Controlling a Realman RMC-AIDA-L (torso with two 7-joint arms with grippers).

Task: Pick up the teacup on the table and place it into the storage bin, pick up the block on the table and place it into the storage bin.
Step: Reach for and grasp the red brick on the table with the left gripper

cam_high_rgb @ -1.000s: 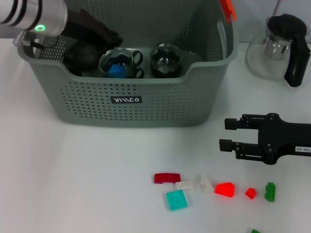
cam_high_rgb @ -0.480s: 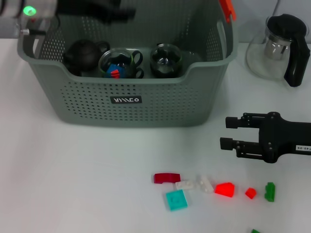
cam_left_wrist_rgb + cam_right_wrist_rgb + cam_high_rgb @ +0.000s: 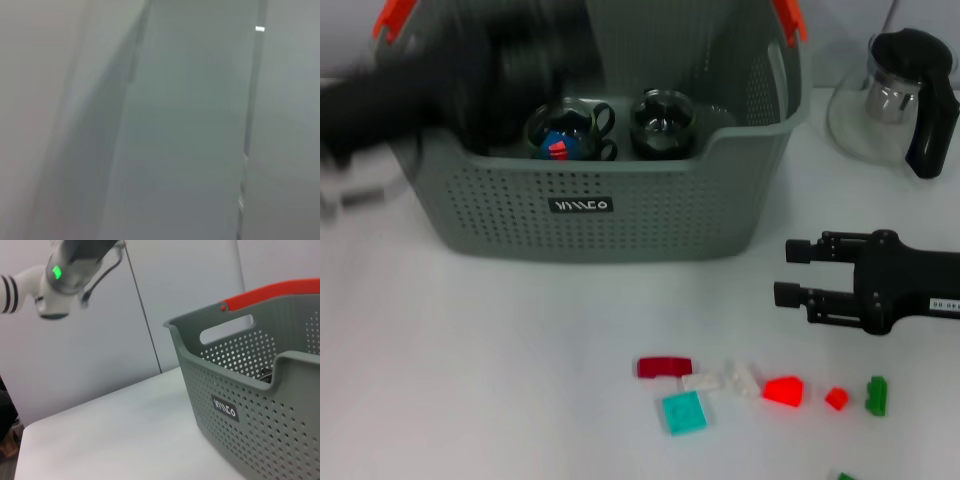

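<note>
The dark red block's loose end [image 3: 644, 368] faces open table. My left gripper goes on moving down to that block [image 3: 665, 367] until its fingers are on both sides of it before they close.
The grey perforated storage bin [image 3: 620, 215] stands at the back middle of the table, also in the right wrist view [image 3: 250, 410]. Inside it, one glass teacup [image 3: 582, 125] holds a blue and a red block [image 3: 557, 147], and a second glass teacup [image 3: 661, 122] stands beside it. My left arm [image 3: 450, 90] is a dark blur across the bin's left part. My right gripper [image 3: 786, 272] is open and empty, low over the table right of the bin. Several small blocks lie in front: dark red [image 3: 664, 367], teal [image 3: 683, 411], red [image 3: 783, 390], green [image 3: 876, 395].
A glass kettle with a black handle [image 3: 900, 100] stands at the back right. Two white blocks [image 3: 722, 379] and a small red one [image 3: 836, 398] lie in the row of blocks. The right wrist view shows my left arm [image 3: 70, 265] raised beyond the bin.
My left arm rose out of the bin and swung high across its left part, hiding the black teapot. A red block now lies on the blue one in the teacup. The right arm stayed still.
</note>
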